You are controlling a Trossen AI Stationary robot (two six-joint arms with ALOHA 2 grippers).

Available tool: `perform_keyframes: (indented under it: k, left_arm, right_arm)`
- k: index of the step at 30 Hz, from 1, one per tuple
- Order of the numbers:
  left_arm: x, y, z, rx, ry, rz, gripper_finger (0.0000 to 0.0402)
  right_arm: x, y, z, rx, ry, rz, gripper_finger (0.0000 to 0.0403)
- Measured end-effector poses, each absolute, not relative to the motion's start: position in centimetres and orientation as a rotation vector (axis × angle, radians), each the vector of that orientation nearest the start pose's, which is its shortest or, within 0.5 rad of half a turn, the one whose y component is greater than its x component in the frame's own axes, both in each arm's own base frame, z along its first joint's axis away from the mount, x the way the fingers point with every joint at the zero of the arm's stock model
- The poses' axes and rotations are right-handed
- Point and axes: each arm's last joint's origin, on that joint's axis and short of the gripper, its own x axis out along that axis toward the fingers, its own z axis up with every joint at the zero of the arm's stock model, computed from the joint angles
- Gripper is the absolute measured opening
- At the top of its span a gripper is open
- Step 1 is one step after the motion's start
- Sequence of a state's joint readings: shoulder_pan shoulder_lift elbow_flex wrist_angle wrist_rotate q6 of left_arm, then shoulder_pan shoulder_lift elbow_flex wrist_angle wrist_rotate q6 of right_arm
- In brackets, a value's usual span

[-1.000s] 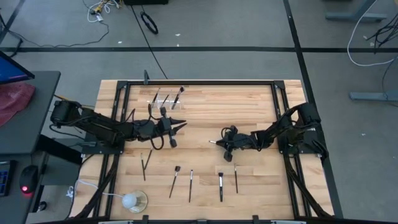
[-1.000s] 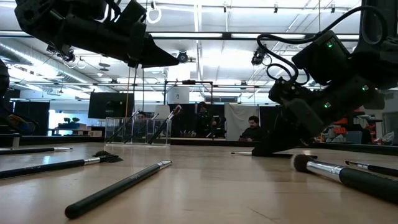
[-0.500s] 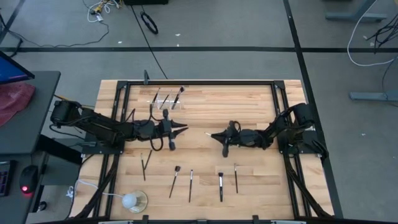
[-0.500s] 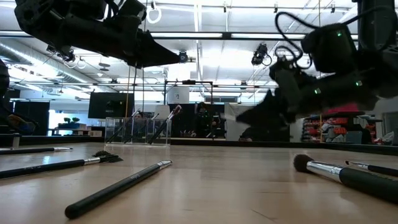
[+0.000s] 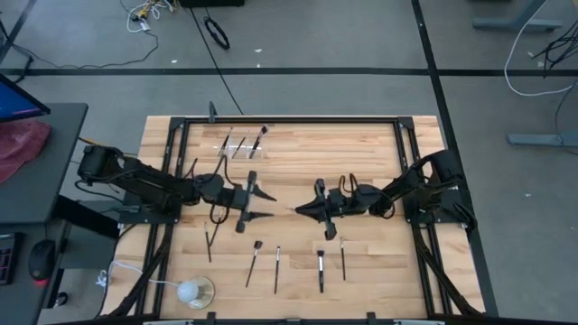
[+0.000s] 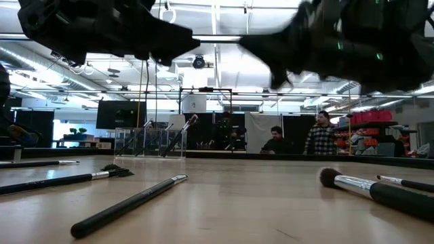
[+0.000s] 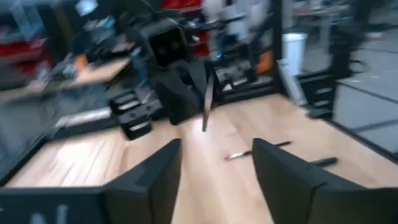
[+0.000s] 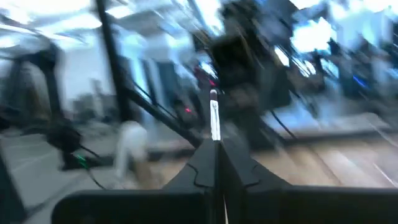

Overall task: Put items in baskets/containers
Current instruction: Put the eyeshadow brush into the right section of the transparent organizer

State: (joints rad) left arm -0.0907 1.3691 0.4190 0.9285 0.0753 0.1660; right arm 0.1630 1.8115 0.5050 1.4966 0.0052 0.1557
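Note:
The clear holder (image 5: 241, 149) is on the left gripper's side, so the robot's left gripper should take the brush from the right gripper by its jutting bristle end (image 8: 214, 113).
My right gripper (image 5: 301, 209) hangs above the middle of the table, pointing level at my left gripper, and is shut on a thin makeup brush (image 8: 214, 118). My left gripper (image 5: 266, 204) faces it from a short way off, open, with nothing between its fingers (image 7: 155, 174). The clear holder (image 5: 242, 144) stands at the far left with a few brushes leaning in it. Several more brushes (image 5: 276, 268) lie flat along the near side. My right gripper pinches the brush between its two fingers, with the bristle end (image 8: 216, 134) jutting straight out past the fingertips. The fingers come level from the table's right and lie along the brush. It is lifted clear, pointing at the left gripper.
A white ball on a clear round base (image 5: 191, 291) with a cord sits at the near left corner. Two brushes (image 5: 212, 236) lie near the left arm. Black frame rails (image 5: 289, 118) edge the table. People stand in the room beyond the far edge.
My right gripper has risen from the table with the brush and tipped from pointing down to level, facing the left arm. My left gripper has kept its tips toward the right arm and has opened.

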Motion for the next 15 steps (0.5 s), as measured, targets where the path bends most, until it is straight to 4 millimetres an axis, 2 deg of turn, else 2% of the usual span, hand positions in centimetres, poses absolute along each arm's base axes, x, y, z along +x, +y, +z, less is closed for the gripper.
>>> perform_keyframes:
  k: [3,6,15]
  left_arm:
    - [25.7,-3.2,19.3,0.218,-0.049,-0.221,0.0232]
    - [26.1,-4.0,19.7,0.252,-0.165,-0.252,0.0238]
    - [29.2,-5.5,21.7,0.263,-0.294,-0.248,0.0213]
  right_arm:
    - [30.7,5.5,17.1,0.144,-0.240,0.221,0.0008]
    - [31.6,5.9,18.3,0.121,-0.284,0.247,0.0009]
    - [32.5,6.1,19.2,0.105,-0.302,0.265,0.0010]
